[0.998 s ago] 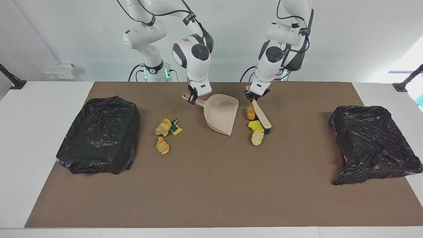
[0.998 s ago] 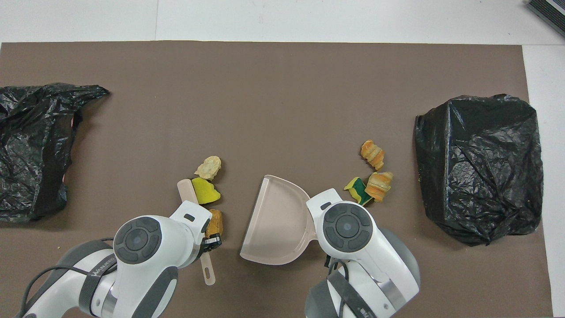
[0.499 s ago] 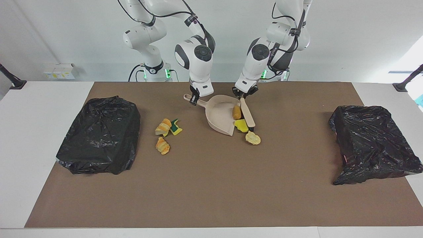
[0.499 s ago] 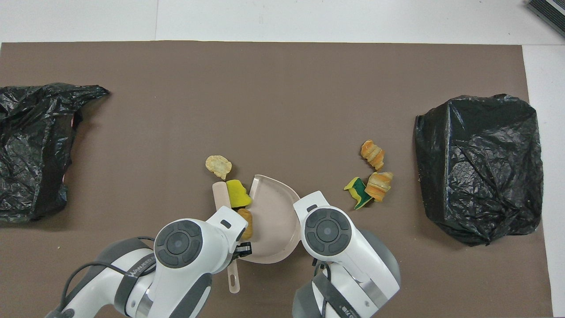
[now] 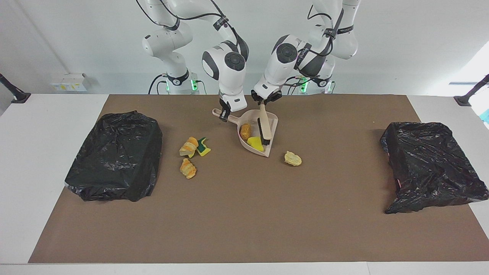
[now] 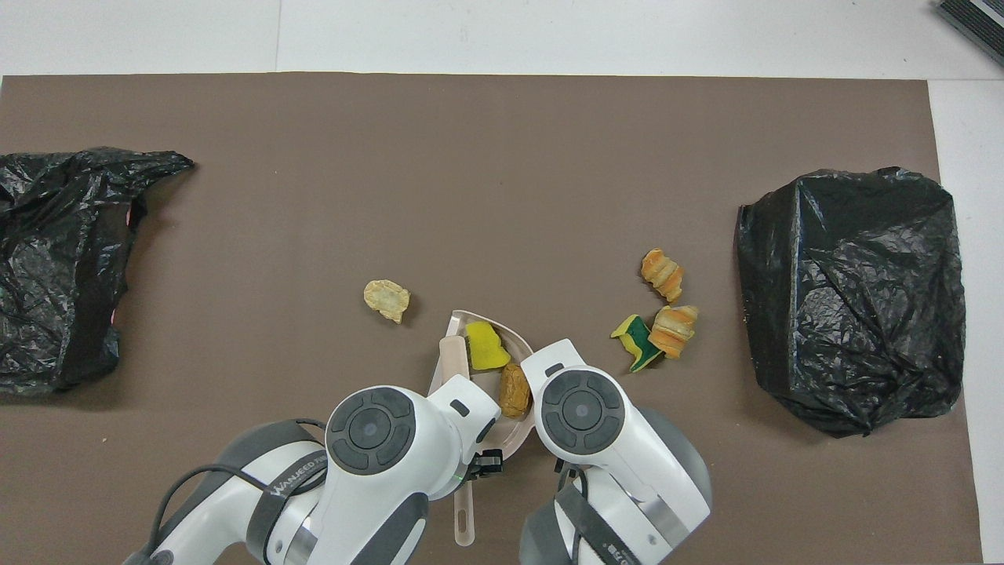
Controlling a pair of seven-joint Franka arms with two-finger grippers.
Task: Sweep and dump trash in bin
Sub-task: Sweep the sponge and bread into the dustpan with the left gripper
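Note:
I can see the brush's head inside the pan and the pale chunk outside it, so my left gripper should move the brush beyond the chunk and sweep inward before dumping.
My right gripper is shut on the handle of the beige dustpan, which rests on the mat. My left gripper is shut on the handle of a beige brush whose head lies inside the pan. A tan-orange chunk and a yellow sponge piece sit in the pan, and both show in the overhead view. A pale chunk lies on the mat beside the pan's mouth. Two bread-like chunks and a yellow-green sponge lie toward the right arm's end.
A bin covered in black plastic stands at the right arm's end of the brown mat. Another black-bagged bin stands at the left arm's end.
My left gripper swept the brush toward the right arm's end, pushing the orange chunk and yellow sponge into the dustpan. The pale chunk stayed on the mat. The dustpan shifted slightly.

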